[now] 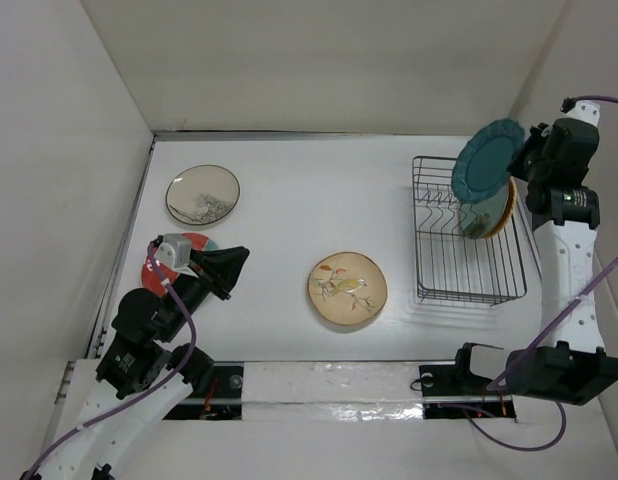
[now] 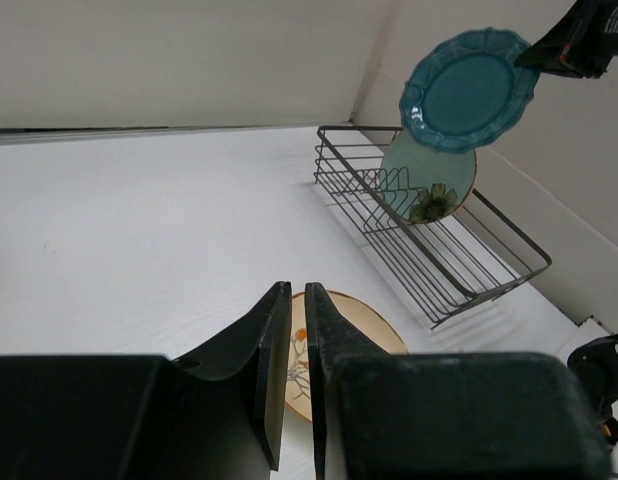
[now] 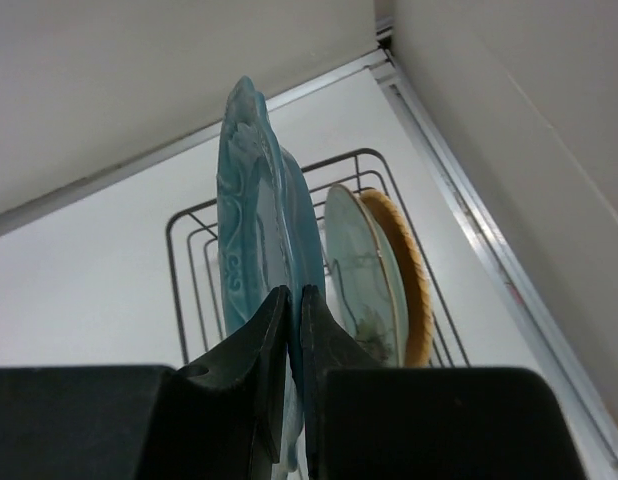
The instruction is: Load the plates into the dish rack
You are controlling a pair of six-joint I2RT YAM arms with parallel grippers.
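The teal plate (image 1: 485, 160) is hanging on edge, parallel to the pale aqua plate. My right gripper should go on lowering the teal plate until it stands in the open slots (image 1: 451, 217).
My right gripper (image 1: 524, 150) is shut on the rim of the dark teal scalloped plate (image 1: 487, 160), holding it on edge above the black wire dish rack (image 1: 436, 262). In the right wrist view the teal plate (image 3: 257, 220) is pinched between my fingers (image 3: 269, 330). The pale aqua plate (image 3: 357, 265) and the orange woven plate (image 3: 414, 275) stand in the rack behind it. The tan floral plate (image 1: 347, 287) lies mid-table. The cream speckled plate (image 1: 202, 194) lies far left. The red plate (image 1: 194, 243) lies under my left gripper (image 1: 229, 285), which is slightly open and empty.
White walls enclose the table on the left, back and right; the right wall (image 1: 599, 60) runs close beside the rack and my right arm. The left wrist view shows the rack (image 2: 429, 260), the teal plate (image 2: 467, 90) above it and the tan plate (image 2: 369, 325).
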